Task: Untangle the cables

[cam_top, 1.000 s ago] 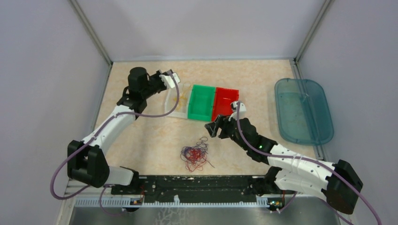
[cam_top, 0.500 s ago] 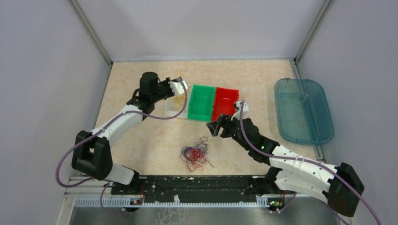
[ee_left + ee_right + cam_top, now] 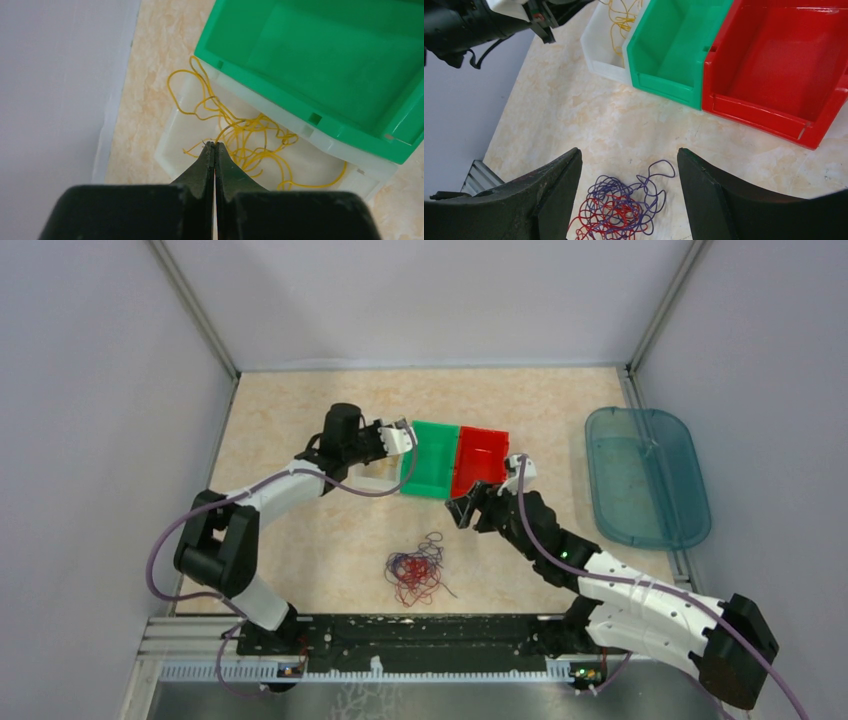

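Most of the yellow cable's loops (image 3: pixel 252 132) are inside the white bin. My left gripper should keep lowering its piece of the cable until it gets close to the bin's bottom (image 3: pixel 315 170), then let go.
A tangle of red and dark purple cables (image 3: pixel 415 568) lies on the table in front of the bins; it also shows in the right wrist view (image 3: pixel 624 207). A yellow cable (image 3: pixel 250 145) lies in loose loops in the white bin (image 3: pixel 320 160). My left gripper (image 3: pixel 215 144) is shut above that bin, and a yellow strand comes out of its tips. In the top view the left gripper (image 3: pixel 405 437) is at the green bin's left edge. My right gripper (image 3: pixel 628 152) is open and empty, above and beyond the tangle (image 3: pixel 462 512).
A green bin (image 3: pixel 432 460) and a red bin (image 3: pixel 480 458) stand side by side right of the white bin (image 3: pixel 375 475); neither holds any cable. A blue-green translucent tray (image 3: pixel 645 475) lies at the right. Grey walls close the left, back and right.
My left arm has moved down above the white bin, by the green bin. My right gripper has shifted slightly right and stays open.
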Robot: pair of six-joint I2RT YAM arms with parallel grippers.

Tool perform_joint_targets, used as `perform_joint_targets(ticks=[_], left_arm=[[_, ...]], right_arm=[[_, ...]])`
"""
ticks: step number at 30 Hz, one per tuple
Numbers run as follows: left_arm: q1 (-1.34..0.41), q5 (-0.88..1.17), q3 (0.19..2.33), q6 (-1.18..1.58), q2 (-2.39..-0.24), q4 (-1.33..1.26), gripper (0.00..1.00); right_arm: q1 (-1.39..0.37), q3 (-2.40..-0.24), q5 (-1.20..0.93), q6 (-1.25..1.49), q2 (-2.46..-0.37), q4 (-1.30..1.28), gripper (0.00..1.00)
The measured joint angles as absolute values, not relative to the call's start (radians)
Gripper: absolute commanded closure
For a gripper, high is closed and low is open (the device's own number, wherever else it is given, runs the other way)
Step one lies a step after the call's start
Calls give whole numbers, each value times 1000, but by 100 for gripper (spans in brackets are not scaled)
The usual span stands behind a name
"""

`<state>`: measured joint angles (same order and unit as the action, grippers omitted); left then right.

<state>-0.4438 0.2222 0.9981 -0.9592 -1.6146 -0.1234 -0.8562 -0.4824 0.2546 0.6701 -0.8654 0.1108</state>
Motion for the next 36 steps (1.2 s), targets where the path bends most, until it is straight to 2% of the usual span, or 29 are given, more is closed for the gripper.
perform_joint_targets(ticks=[16,17,18,20,21,22,26,36], left_arm=[[-442,160,1005,-910,-1782,-186,100],[-441,160,1005,-908,-1783,-188,93],[-440,160,1005,-905,-1783,-188,74],[-434,168,1013,-891,-1782,-175,29],[-431,174,1023,-894,-1782,-156,18],[-426,184,1050,-878,-1782,-110,13],[-397,241,1163,-843,-1754,43,10],[-364,428,1312,-842,-1522,352,6]], right_arm=[[-846,-482,263,674,-864,64,30],[-846,-482,263,674,-864,62,30],[-846,-482,263,674,-864,61,30],[-846,-482,262,675,-864,60,30],[-846,-482,262,675,-864,59,30],[-845,-482,262,675,-863,59,30],[-841,-482,262,677,-856,61,30],[-841,-485,234,673,-854,64,29]])
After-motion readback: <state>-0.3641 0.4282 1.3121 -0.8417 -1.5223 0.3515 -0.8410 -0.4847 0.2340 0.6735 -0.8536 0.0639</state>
